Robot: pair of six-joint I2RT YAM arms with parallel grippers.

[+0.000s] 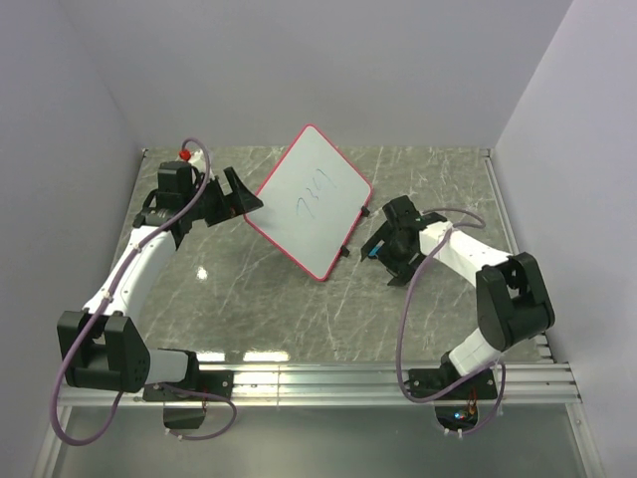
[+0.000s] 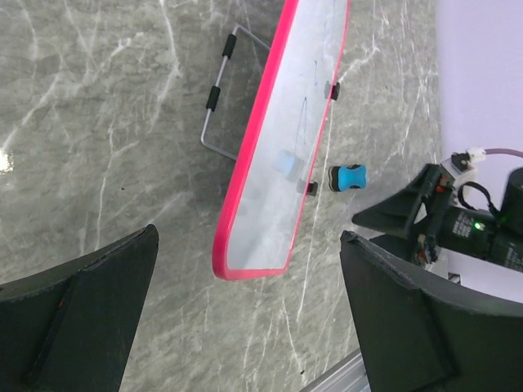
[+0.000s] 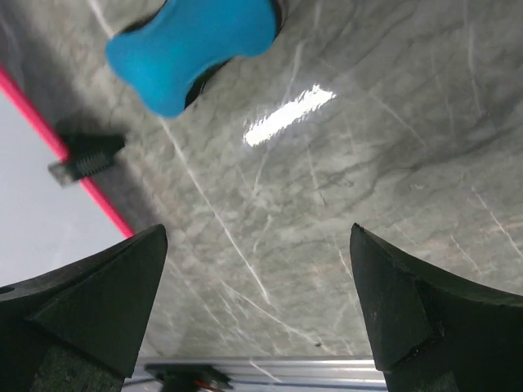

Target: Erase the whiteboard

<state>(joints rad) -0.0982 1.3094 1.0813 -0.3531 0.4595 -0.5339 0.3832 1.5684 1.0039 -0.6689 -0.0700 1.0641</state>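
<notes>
The blue eraser [image 3: 151,72] sits crosswise in front of my right gripper's open fingers, so I'll turn that gripper and pinch the eraser's narrow middle [image 3: 193,54] before wiping the whiteboard.
The whiteboard [image 1: 312,201] stands propped at a tilt in the middle of the table, white with a red-pink rim and faint dark marks on its face. It also shows edge-on in the left wrist view [image 2: 282,147], and its rim with a black clip shows in the right wrist view [image 3: 33,175]. A small blue eraser [image 3: 192,45] lies on the table by the board's clipped edge, and it shows in the left wrist view [image 2: 347,177]. My left gripper [image 1: 239,199] is open and empty beside the board's left edge. My right gripper [image 1: 383,249] is open and empty over the eraser.
The board's wire stand [image 2: 219,106] sticks out behind it on the grey marbled table [image 1: 259,309]. A metal rail [image 1: 328,378] runs along the near edge. White walls close the back and sides.
</notes>
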